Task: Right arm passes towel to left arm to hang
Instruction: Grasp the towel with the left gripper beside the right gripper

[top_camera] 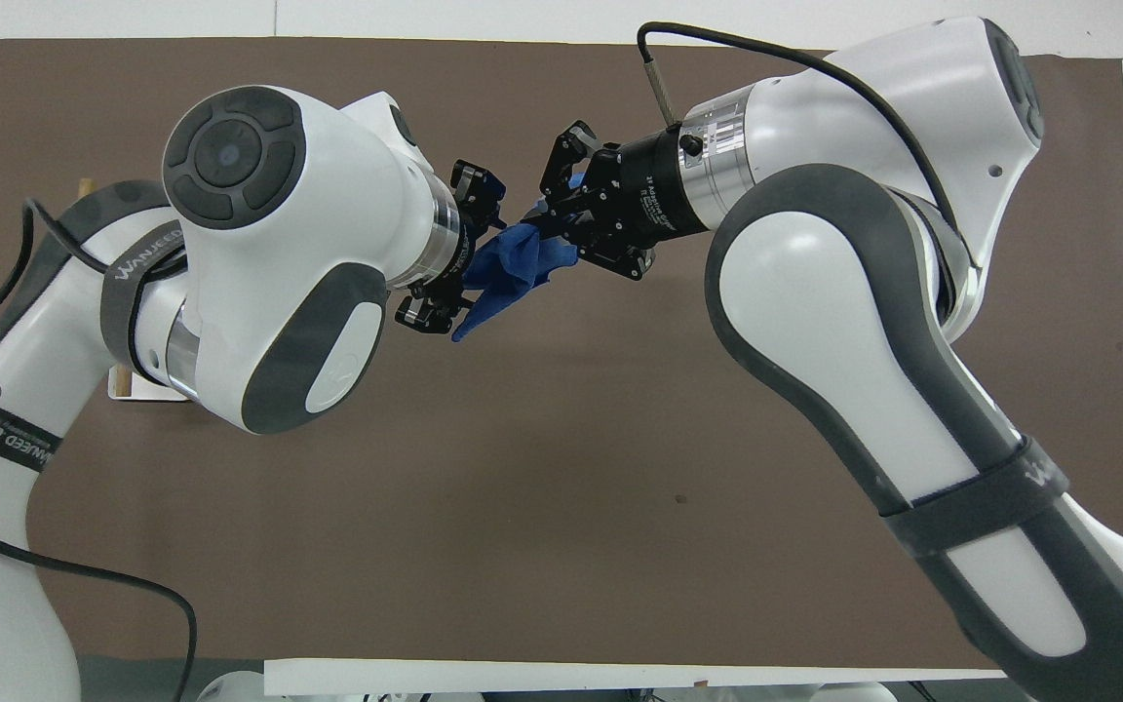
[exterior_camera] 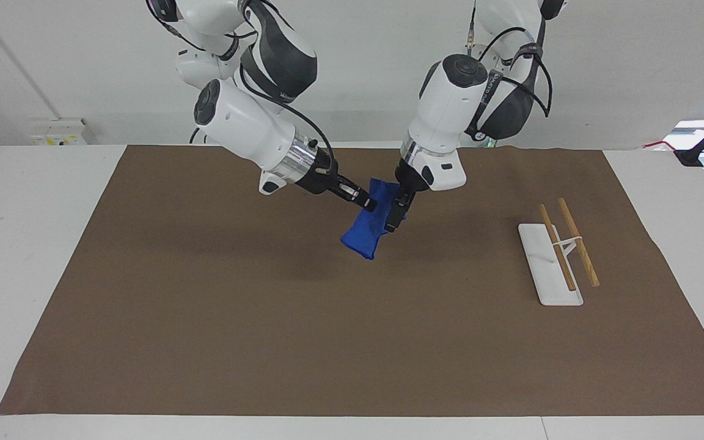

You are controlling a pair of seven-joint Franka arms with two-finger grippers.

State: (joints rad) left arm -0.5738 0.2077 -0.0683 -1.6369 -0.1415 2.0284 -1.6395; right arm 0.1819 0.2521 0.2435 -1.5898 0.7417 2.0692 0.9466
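Observation:
The robot's right gripper still has hold of the towel's upper edge [exterior_camera: 384,190], so it should open and move away before the left gripper takes the towel to the rack [exterior_camera: 560,258].
The blue towel [exterior_camera: 361,237] hangs in the air over the middle of the brown mat, bunched and drooping. My right gripper [exterior_camera: 366,205] is shut on its upper edge; it also shows in the overhead view [top_camera: 550,220]. My left gripper [exterior_camera: 393,220] has come in beside it and is against the towel's upper part. In the overhead view the left gripper [top_camera: 449,252] is open, with its fingers spread on either side of the towel [top_camera: 511,268].
A white rack base [exterior_camera: 549,269] with two wooden rods [exterior_camera: 578,241] stands on the brown mat [exterior_camera: 352,342] toward the left arm's end. In the overhead view the left arm covers most of it.

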